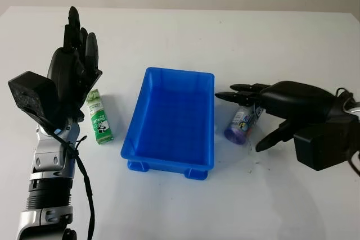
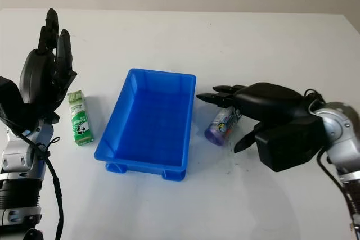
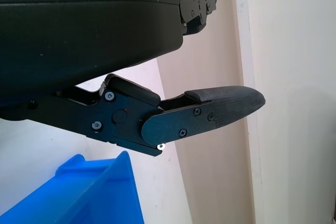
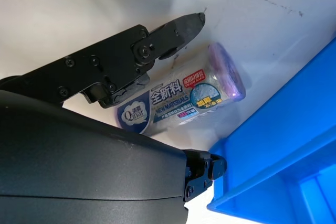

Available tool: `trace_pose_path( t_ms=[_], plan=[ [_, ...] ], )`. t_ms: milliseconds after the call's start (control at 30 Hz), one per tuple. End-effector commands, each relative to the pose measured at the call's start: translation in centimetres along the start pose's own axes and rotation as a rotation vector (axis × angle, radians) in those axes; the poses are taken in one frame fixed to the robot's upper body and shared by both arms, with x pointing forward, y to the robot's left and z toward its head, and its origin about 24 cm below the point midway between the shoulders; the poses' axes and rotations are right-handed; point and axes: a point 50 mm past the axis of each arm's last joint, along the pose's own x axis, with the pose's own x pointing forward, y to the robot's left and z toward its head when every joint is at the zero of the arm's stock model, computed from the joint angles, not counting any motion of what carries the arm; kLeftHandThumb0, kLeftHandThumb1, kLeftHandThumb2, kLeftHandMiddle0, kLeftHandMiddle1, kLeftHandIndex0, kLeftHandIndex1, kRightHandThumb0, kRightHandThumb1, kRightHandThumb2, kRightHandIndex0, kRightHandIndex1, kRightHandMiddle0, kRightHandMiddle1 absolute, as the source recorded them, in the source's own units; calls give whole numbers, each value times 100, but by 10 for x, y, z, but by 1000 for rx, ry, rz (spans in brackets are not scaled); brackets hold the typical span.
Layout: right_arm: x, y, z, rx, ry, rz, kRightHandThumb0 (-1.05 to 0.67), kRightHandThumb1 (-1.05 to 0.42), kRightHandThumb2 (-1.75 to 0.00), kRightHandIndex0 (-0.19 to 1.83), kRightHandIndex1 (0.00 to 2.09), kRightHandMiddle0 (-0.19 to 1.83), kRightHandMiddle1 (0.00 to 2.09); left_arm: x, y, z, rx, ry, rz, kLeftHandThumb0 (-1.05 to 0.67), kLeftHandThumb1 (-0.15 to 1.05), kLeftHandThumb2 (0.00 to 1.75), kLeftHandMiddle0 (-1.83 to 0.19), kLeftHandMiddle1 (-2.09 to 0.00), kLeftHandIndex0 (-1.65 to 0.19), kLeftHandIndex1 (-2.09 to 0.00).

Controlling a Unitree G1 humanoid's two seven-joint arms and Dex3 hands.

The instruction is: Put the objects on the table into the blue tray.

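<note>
Dark specks [image 1: 250,145] lead up to the edge of the roll [image 1: 244,123], so I should expect to find more specks hidden under the roll when I lift it.
The blue tray [image 1: 169,85] stands mid-table with nothing inside. A purple-capped roll in a printed wrapper [image 1: 241,125] lies just right of the tray. My right hand [image 1: 254,117] hovers over the roll, open, its fingers [image 1: 239,95] reaching over the top and the thumb [image 1: 274,137] beyond it; in the right wrist view the roll [image 4: 184,98] lies by one fingertip [image 4: 181,27], apart from it. A green and white carton [image 1: 99,117] lies left of the tray. My left hand [image 1: 76,54] is raised upright above that carton, open.
The white table [image 1: 236,32] stretches far behind the tray. Its back edge meets a pale wall. A cable [image 1: 84,184] hangs along my left forearm.
</note>
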Motion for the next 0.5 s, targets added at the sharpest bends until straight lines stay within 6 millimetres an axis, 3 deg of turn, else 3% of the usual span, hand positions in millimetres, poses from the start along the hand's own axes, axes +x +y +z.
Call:
trace_pose_path(
  t_ms=[0,167,267,300,367,400,467],
  plan=[
    [4,-1,2,-10,-30,-35,-32,-83,-6,17,10,22,9,2,2,7,9,-30,2,-76,105,66,19,0,19,0],
    [9,6,-4,-9,-59,-81,-12,-89,-7,33,16,37,15,1,3,8,6,-26,4,-77,105,65,19,0,19,0],
    [11,10,-6,-56,-76,-84,-10,-91,-7,48,23,49,22,1,3,7,5,-26,8,-77,105,64,19,0,19,0],
    [12,12,-7,-79,-81,-88,-11,-92,-6,56,28,52,34,1,3,7,6,-26,9,-77,105,64,19,0,19,0],
    [13,15,-9,-123,-87,-93,-14,-93,-6,65,57,44,88,1,3,7,8,-26,6,-77,105,65,19,0,19,0],
    [13,16,-9,-143,-89,-95,-17,-94,-6,55,96,39,119,1,3,7,7,-27,3,-77,105,65,19,0,19,0],
    [14,16,-11,-179,-85,-99,-23,-94,-5,43,143,32,149,1,3,8,9,-26,-3,-77,105,65,19,0,19,0]
  ],
)
